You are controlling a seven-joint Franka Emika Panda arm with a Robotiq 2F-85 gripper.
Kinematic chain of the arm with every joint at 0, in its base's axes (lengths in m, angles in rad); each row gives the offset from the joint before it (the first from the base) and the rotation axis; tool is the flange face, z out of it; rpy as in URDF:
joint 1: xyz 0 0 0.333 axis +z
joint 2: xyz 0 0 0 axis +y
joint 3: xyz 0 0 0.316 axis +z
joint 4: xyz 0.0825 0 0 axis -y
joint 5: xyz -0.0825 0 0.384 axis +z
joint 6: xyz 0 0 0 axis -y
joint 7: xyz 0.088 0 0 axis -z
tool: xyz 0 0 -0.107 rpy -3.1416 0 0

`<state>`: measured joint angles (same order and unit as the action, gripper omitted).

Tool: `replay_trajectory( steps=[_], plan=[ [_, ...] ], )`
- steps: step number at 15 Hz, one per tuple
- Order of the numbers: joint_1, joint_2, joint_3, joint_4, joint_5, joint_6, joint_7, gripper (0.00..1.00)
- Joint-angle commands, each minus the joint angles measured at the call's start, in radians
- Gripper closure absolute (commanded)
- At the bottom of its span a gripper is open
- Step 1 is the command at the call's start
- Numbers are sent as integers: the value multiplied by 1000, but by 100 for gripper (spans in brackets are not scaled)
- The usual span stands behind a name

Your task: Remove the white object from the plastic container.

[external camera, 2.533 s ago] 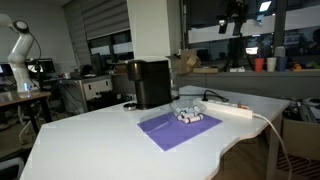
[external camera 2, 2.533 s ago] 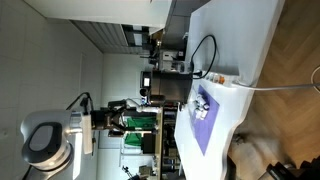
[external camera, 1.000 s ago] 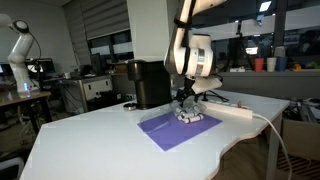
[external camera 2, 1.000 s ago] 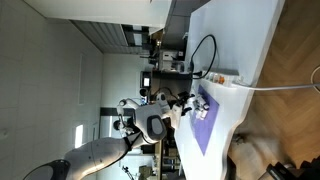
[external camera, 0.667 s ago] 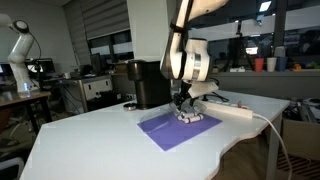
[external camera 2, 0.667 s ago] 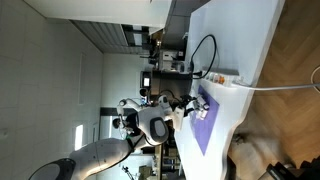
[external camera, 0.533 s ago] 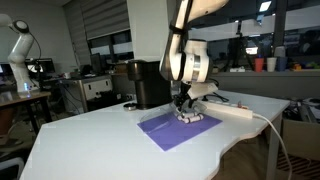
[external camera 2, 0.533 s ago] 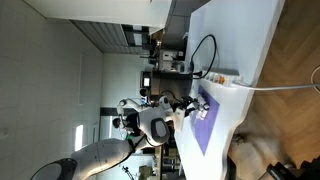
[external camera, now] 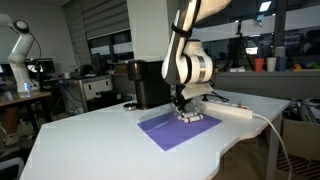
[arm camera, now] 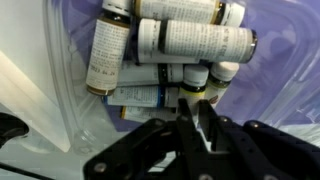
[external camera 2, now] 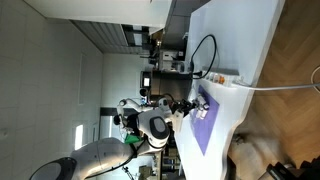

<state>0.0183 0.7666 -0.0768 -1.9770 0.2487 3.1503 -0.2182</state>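
Note:
Only the small bottle's near edge (arm camera: 192,97) is pinched in my gripper's fingers, so next I open, move closer to its white cap (arm camera: 194,75) and close around the bottle.
In the wrist view the plastic container (arm camera: 52,95) is a clear tray holding several small bottles (arm camera: 195,42) with white labels. My gripper (arm camera: 193,110) reaches into its near edge, beside the bottles. Its two dark fingers stand almost together, and a thin pale sliver, the white object (arm camera: 203,136), shows in the narrow gap between them. In an exterior view the gripper (external camera: 187,108) points down at a slant into the container (external camera: 198,117) on a purple mat (external camera: 170,131). The gripper hides only the far end of the tray there.
A tall black boxy machine (external camera: 150,83) stands just behind the mat. A long white power strip (external camera: 236,111) with a cable lies beside the container. The white table (external camera: 90,145) stretches toward the camera. Shelves and desks fill the room behind.
The arm has moved across to the container and dropped far down. Its fingers have drawn together from wide apart to nearly touching.

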Motion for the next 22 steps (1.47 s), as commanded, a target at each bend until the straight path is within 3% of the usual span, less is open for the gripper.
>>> replay_trajectory(
  steps=[1, 5, 6, 7, 17, 18, 22],
  plan=[
    [-9, -15, -14, 8, -75, -35, 124, 100],
    [-1, -66, -36, 13, -103, -88, 177, 100],
    [-2, -78, -39, 17, -111, -106, 181, 75],
    [-6, -87, -41, 23, -121, -126, 186, 74],
    [-69, -62, -18, 53, -121, -252, 210, 7],
    [-83, -59, -1, 50, -116, -246, 199, 1],
    [-113, -45, 45, 38, -110, -217, 185, 0]
  ],
)
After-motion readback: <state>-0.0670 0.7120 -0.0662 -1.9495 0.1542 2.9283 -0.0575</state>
